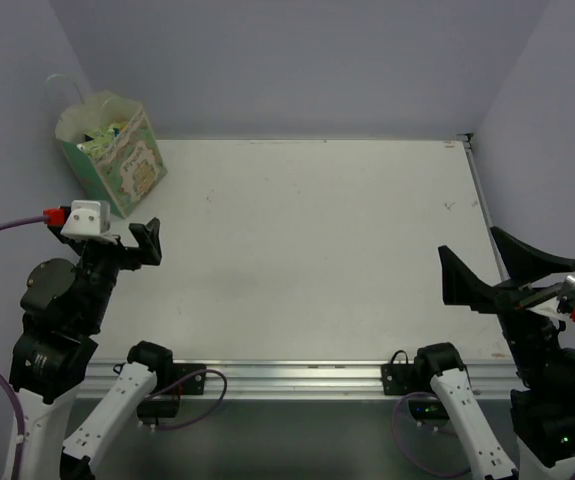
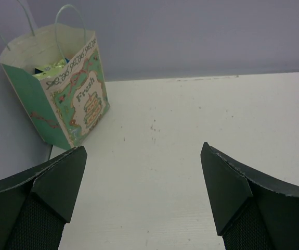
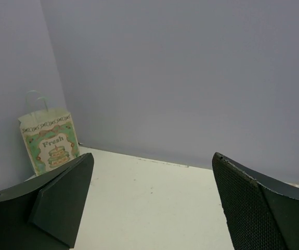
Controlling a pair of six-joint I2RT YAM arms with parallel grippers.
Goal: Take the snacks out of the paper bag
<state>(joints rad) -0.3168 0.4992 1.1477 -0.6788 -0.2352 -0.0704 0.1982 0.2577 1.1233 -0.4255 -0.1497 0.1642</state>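
Observation:
My left gripper is heading for the paper bag's printed side [image 1: 142,168], which faces the open table with its rim free, and should go on until its fingers straddle the printed side's rim [image 1: 125,137], then close.
The mint-green paper bag [image 1: 117,160] stands upright in the table's far left corner, against the wall. It also shows in the left wrist view [image 2: 79,99] and, small, in the right wrist view [image 3: 49,141]. Snacks [image 1: 100,137] peek out of its open top; green and blue packet tops [image 2: 49,67] show there. My left gripper [image 1: 132,248] is open and empty, a short way in front of the bag [image 2: 144,153]. My right gripper [image 1: 472,245] is open and empty at the near right, far from the bag [image 3: 152,156].
The white table [image 1: 317,240] is walled at the back and both sides by lilac panels [image 1: 297,60]. A metal rail [image 1: 297,375] with cables runs along the near edge. A metal strip [image 1: 479,190] lines the right edge.

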